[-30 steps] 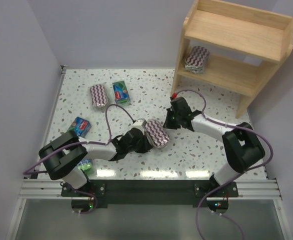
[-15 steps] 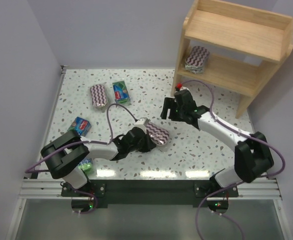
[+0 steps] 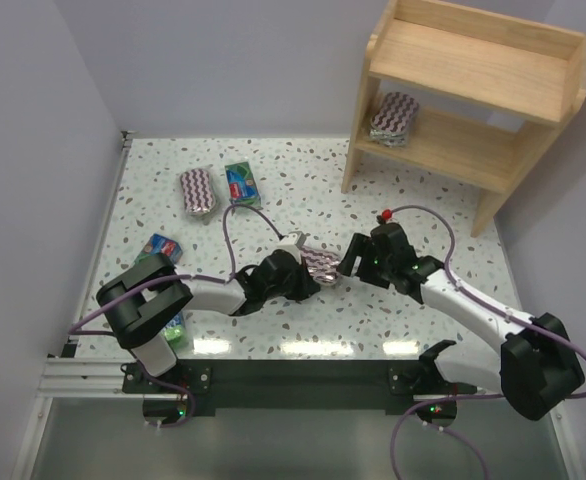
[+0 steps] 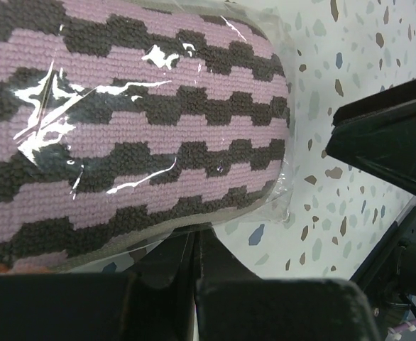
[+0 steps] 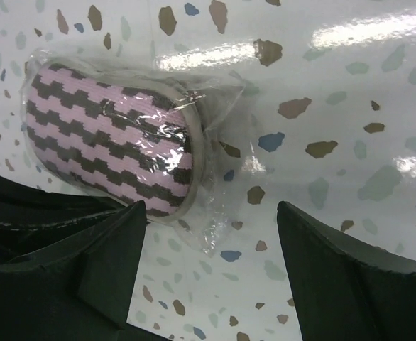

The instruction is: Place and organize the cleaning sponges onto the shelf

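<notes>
The striped sponge (image 3: 319,261) is propped up on the tips of my closed, empty left gripper, away from the shelf, so my right gripper should grab the sponge by its nearer end (image 5: 215,169) and carry it to the shelf.
An oval sponge (image 3: 321,266) with pink-and-grey zigzag stripes, wrapped in clear plastic, is propped up at the table's middle. My left gripper (image 3: 301,274) is shut and empty, and in the left wrist view the tips of the jaws (image 4: 195,240) reach under the edge of the sponge (image 4: 123,121). My right gripper (image 3: 357,262) stands open just right of it, its fingers (image 5: 105,263) wide apart and the sponge (image 5: 108,142) ahead of the left finger, not between them. Another striped sponge (image 3: 393,118) lies on the lower tier of the wooden shelf (image 3: 473,58).
On the table at the left lie a striped sponge (image 3: 197,191), a green pack (image 3: 241,186) and a blue-green pack (image 3: 159,250). A further green pack (image 3: 173,328) peeks out beside the left arm's base. Grey walls close in left and back.
My right gripper has opened, lifted a little and shifted further to the right of the propped-up sponge. The left gripper has shifted the sponge slightly right and flatter.
</notes>
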Action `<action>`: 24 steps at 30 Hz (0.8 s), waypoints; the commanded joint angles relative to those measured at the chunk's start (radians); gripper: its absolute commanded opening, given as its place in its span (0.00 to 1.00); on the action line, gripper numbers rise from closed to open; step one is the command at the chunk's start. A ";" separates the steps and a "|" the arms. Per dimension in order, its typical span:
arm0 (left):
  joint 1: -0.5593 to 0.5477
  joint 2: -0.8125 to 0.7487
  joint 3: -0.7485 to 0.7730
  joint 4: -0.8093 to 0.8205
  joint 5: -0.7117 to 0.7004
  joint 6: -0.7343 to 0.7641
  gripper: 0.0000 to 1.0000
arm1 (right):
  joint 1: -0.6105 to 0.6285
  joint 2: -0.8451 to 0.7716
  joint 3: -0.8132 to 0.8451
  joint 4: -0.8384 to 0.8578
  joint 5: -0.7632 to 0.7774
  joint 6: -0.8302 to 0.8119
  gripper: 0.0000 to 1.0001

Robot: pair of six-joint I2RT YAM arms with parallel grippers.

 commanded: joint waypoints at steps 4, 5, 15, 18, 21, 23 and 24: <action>0.000 -0.048 -0.001 0.011 -0.021 0.001 0.00 | -0.017 0.126 -0.008 0.274 -0.148 0.008 0.77; 0.000 -0.051 -0.006 0.009 -0.025 0.001 0.00 | -0.019 0.135 -0.017 0.288 -0.159 0.010 0.77; 0.002 -0.065 -0.022 -0.006 -0.019 0.001 0.00 | -0.066 0.321 -0.059 0.446 -0.252 0.023 0.31; 0.002 -0.088 -0.035 -0.029 -0.034 0.006 0.00 | -0.088 0.314 -0.091 0.475 -0.309 0.043 0.02; 0.006 -0.145 -0.058 -0.066 -0.060 0.009 0.00 | -0.094 0.224 -0.114 0.442 -0.323 0.048 0.00; 0.012 -0.204 -0.067 -0.105 -0.077 0.007 0.00 | -0.106 0.165 -0.122 0.400 -0.338 0.056 0.00; 0.012 -0.229 -0.065 -0.124 -0.082 0.007 0.00 | -0.115 0.134 -0.120 0.377 -0.343 0.066 0.00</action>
